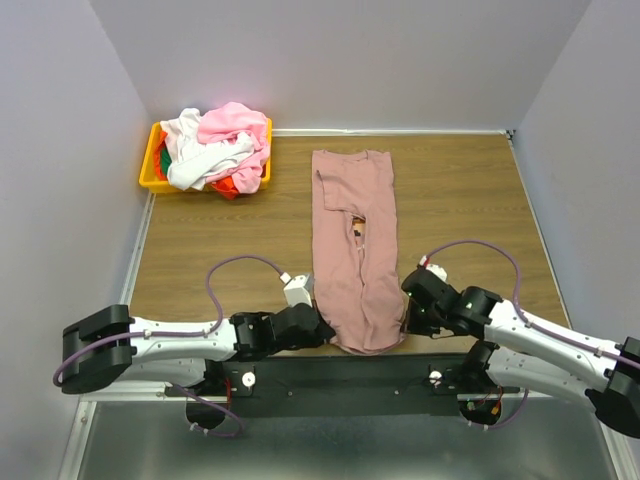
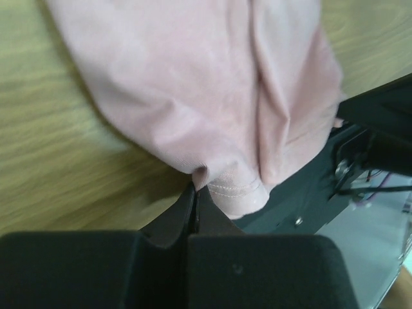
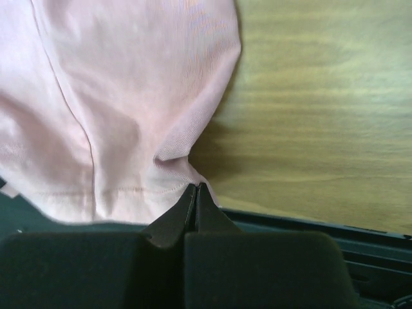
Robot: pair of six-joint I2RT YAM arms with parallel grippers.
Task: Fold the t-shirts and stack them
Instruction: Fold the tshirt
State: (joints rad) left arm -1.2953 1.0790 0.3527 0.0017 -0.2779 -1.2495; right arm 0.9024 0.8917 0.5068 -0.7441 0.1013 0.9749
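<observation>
The robot's two grippers have the t-shirt's hem (image 1: 366, 349) by its corners, so the left gripper should go on carrying the hem toward the collar until it covers the small print (image 1: 358, 229).
A dusty mauve-pink t-shirt (image 1: 355, 250) lies on the wooden table, folded lengthwise into a narrow strip, collar at the far end and hem at the near edge. A small print peeks out at its middle. My left gripper (image 1: 322, 328) is shut on the hem's left corner, where the cloth (image 2: 212, 103) bunches at the fingertips (image 2: 193, 196). My right gripper (image 1: 404, 312) is shut on the hem's right corner, the fabric (image 3: 116, 109) puckered at its fingertips (image 3: 193, 192). Other t-shirts (image 1: 215, 145), light pink, white, red-orange and green, are heaped in the bin.
A yellow plastic bin (image 1: 152, 170) stands at the table's far left corner. The black mounting rail (image 1: 340, 375) runs along the near edge, just under the hem. White walls enclose the table on three sides. Purple cables loop from both arms over the wood.
</observation>
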